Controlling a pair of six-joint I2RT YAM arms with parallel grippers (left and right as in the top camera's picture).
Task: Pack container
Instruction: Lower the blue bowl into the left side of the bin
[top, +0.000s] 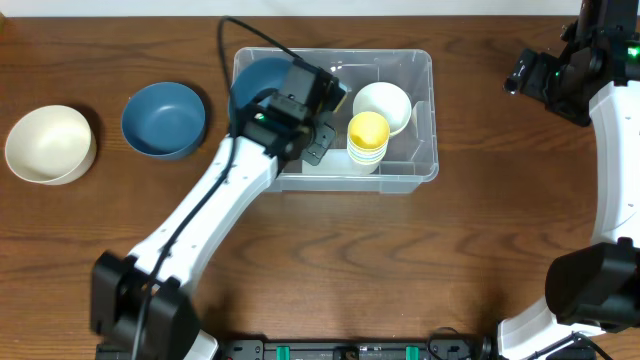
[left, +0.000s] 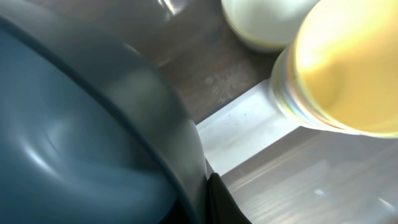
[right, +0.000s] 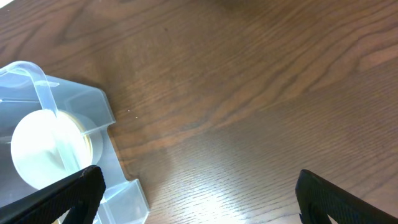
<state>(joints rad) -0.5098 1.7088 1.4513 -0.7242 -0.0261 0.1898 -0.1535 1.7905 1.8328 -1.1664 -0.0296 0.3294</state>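
The dark blue bowl (top: 260, 80) is hanging clear of the yellow cups, so I should now lower it with my left gripper until it rests on the container's bottom (top: 314, 167).
The clear container (top: 425, 120) stands at the back middle of the table. Inside it my left gripper (top: 300, 105) is shut on the rim of a dark blue bowl (top: 255, 82). In the left wrist view that bowl (left: 81, 137) fills the left side, with one black finger (left: 222, 204) tight against its rim. A stack of yellow cups (top: 367, 138) (left: 348, 68) and a white bowl (top: 382, 104) (left: 264, 22) stand in the container's right half, the cups over its white base label (left: 249, 130). My right gripper (right: 202, 199) hangs open above bare table, right of the container's corner (right: 87, 102).
A second blue bowl (top: 163, 120) and a cream bowl (top: 50, 144) sit on the table left of the container. The right arm (top: 545, 75) is at the back right. The white bowl (right: 43, 149) shows through the container wall in the right wrist view.
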